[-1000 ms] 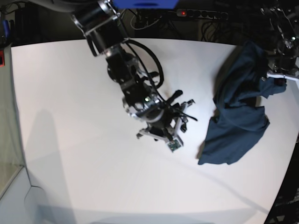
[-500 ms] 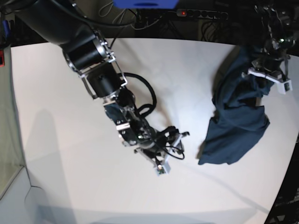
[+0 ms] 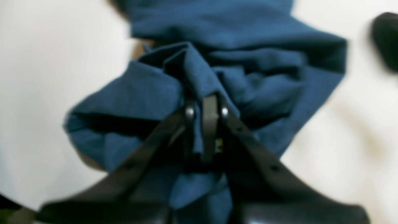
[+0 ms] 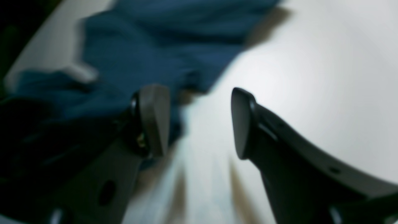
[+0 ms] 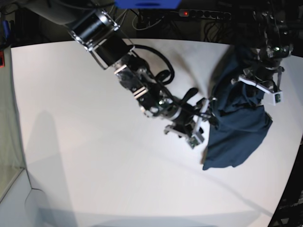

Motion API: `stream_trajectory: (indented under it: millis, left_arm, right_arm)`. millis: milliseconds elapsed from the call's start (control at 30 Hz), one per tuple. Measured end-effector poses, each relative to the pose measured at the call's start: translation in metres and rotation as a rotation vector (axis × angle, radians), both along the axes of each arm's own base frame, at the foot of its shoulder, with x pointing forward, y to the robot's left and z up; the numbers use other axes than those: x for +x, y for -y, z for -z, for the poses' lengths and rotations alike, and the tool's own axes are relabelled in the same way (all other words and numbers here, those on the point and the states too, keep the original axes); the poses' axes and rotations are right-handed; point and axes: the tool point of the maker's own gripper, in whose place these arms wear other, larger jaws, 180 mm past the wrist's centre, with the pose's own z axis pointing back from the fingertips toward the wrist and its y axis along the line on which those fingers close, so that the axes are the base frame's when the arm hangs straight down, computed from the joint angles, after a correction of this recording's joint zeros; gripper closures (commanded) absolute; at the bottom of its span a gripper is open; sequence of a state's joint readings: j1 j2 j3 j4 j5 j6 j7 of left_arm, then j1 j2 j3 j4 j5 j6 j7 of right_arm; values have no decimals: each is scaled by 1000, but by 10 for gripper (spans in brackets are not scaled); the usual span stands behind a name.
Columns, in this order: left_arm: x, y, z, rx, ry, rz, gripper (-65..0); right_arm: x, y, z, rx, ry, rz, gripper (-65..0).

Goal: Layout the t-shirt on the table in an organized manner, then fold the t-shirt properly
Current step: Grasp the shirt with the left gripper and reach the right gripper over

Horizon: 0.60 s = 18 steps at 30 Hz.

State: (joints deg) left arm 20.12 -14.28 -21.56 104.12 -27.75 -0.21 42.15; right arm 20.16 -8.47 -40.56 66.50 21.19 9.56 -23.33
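The t-shirt lies crumpled near the table's edge, so I should pinch the t-shirt's near side with my right gripper and pull it toward the table's clear middle.
The dark navy t-shirt lies crumpled near the right edge of the white table. My left gripper is shut on a raised fold of the shirt's upper part; in the left wrist view the gripper pinches a ridge of blue cloth. My right gripper is open and low over the table, at the shirt's left edge. In the right wrist view the gripper has its jaws wide apart, with the shirt just ahead and to the left, and nothing between them.
The table's curved edge runs close to the shirt's right side. A power strip with a red light and cables lie behind the table's far edge. A blue object sits at the top.
My right arm has moved a short way right to the shirt's left edge. My left gripper has moved left with the fold, pulling the shirt's upper part that way.
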Motion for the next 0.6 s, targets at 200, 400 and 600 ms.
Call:
stream_trajectory:
  millis: [200,400,600]
  left_arm:
    - [-8,2,17,-6,-51,5,-4]
    - [-12,-2,24,-6,-71,-6,-4]
    - [-22,-2,29,-4,-91,-6,-4]
  right_arm:
    - [-43,-30,3,-12,24,-128,-324]
    - [-55,-33,27,-17,9,-138,-324]
    - [-51,-20,61,-42,-21,-92,-305]
